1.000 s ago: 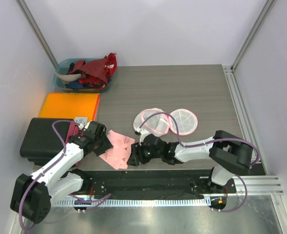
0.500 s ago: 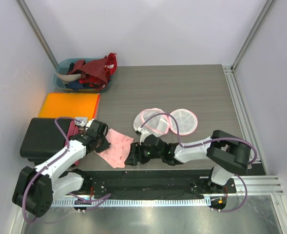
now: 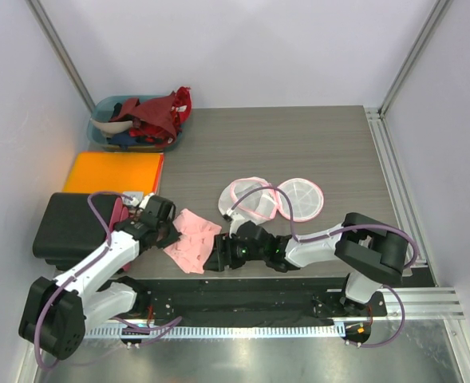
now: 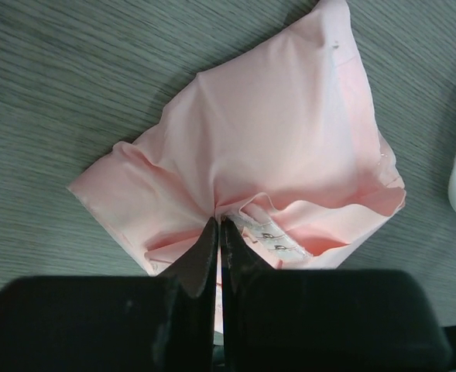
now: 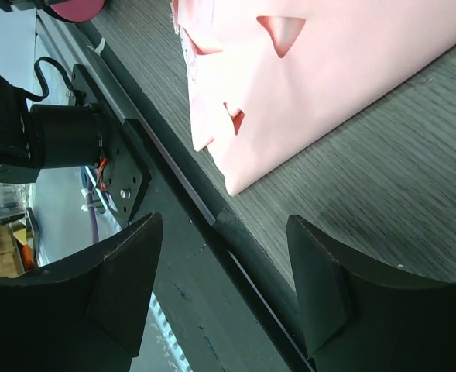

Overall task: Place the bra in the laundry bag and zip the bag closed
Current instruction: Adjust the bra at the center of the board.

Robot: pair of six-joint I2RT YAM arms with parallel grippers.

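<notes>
My left gripper is holding the bra, and the laundry bag's rim (image 3: 235, 191) lies unheld. Next, my right gripper takes the bra (image 3: 206, 234) so that my left gripper is free for the bag's rim.
The bra (image 3: 193, 239) is a crumpled pale pink piece lying on the table near the front edge, between my two grippers. My left gripper (image 3: 167, 234) is at its left edge, and its jaws are shut on a fold of the pink fabric (image 4: 218, 225) beside the hook strip (image 4: 270, 236). My right gripper (image 3: 217, 258) lies low at the bra's right side, open, with nothing between its fingers (image 5: 224, 225); the bra (image 5: 328, 77) lies just beyond its tips. The laundry bag (image 3: 250, 199) is white mesh with pink trim, spread open in two rounded halves behind the right arm.
A teal bin of clothes (image 3: 135, 124) stands at the back left. An orange sheet (image 3: 113, 173) and a black box (image 3: 69, 227) lie along the left side. The black base rail (image 5: 235, 232) at the table's front edge runs under the right gripper.
My left gripper has closed on the bra's left edge and shifted the fabric slightly toward the back. The right gripper has opened wider and sits a little farther left.
</notes>
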